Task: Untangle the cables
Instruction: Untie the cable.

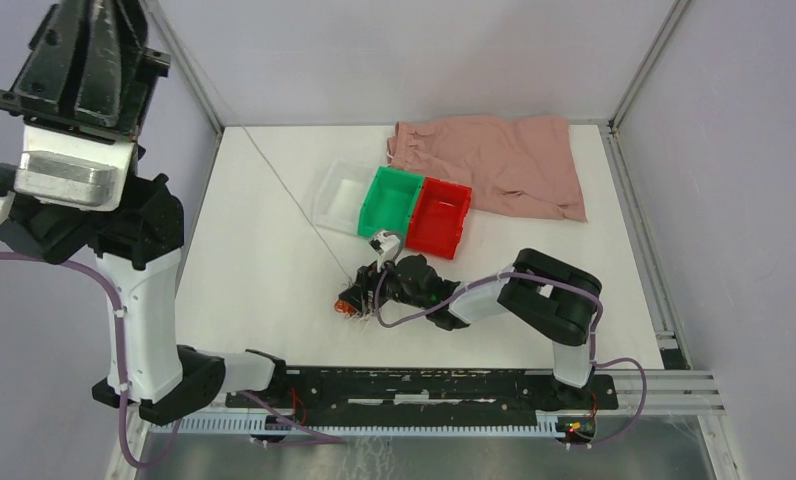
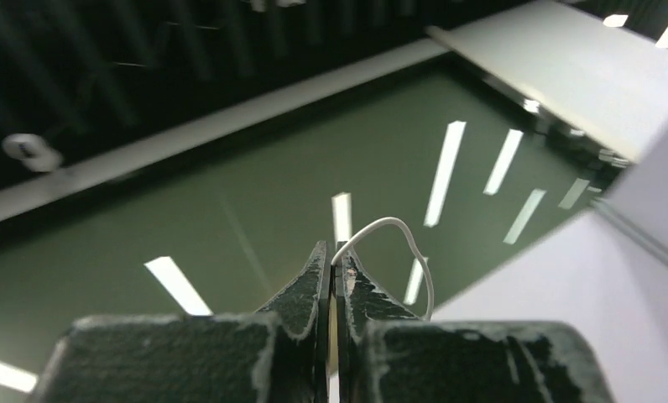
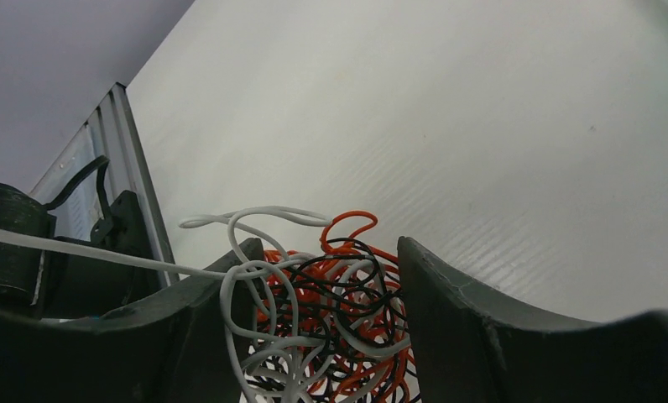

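Observation:
The white cable runs taut [image 1: 296, 208] to my raised left gripper while loops stay caught in the tangle, so I should lower my left gripper and take the tangle [image 1: 346, 306].
The cables form a fist-sized tangle [image 1: 357, 298] of white, orange and black wires on the white table, just left of centre. My right gripper [image 1: 367, 291] lies low on the table with its fingers closed on either side of the tangle [image 3: 331, 319], pressing on it. One white cable [image 1: 294, 200] runs taut from the tangle up and to the far left, out of the top view. My left gripper [image 1: 86, 30] is raised high at the top left. In the left wrist view it [image 2: 332, 260] is shut on the white cable's end, which loops [image 2: 402, 225] out past the right fingertip.
A clear bin [image 1: 326, 196], a green bin [image 1: 378, 189] and a red bin [image 1: 464, 217] stand side by side behind the tangle. A pink cloth [image 1: 504, 165] lies at the back right. Metal frame posts and grey walls enclose the table.

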Action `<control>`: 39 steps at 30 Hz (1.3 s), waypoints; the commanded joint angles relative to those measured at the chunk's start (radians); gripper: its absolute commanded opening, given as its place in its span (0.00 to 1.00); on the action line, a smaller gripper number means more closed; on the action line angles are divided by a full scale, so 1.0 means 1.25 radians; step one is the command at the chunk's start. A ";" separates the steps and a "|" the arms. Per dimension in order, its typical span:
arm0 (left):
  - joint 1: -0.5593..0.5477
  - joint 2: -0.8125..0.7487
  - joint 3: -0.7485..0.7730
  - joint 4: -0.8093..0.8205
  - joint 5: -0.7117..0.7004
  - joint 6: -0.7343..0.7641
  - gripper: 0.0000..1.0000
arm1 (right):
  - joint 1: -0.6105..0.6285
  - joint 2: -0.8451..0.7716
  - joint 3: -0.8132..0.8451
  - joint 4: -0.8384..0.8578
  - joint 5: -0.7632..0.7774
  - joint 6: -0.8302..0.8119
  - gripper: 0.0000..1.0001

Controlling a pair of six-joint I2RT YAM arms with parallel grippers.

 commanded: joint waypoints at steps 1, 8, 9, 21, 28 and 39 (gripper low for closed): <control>-0.001 -0.005 0.029 0.214 -0.271 0.119 0.03 | 0.008 0.002 -0.016 -0.080 0.055 -0.015 0.67; -0.001 -0.236 -0.347 -0.126 -0.065 -0.035 0.05 | 0.008 -0.121 -0.004 -0.131 0.046 -0.061 0.73; -0.002 -0.271 -0.392 -0.171 -0.018 -0.052 0.05 | 0.007 -0.143 0.004 -0.145 0.035 -0.074 0.74; -0.001 -0.428 -0.688 -0.263 -0.024 -0.029 0.03 | 0.008 -0.154 0.047 -0.124 -0.104 -0.093 0.64; -0.001 -0.356 -0.747 -0.127 -0.461 0.376 0.03 | -0.006 -0.147 0.057 -0.215 0.017 -0.093 0.68; 0.168 -0.257 -0.934 -0.193 -0.538 0.459 0.03 | -0.014 -0.202 0.049 -0.310 -0.018 -0.188 0.70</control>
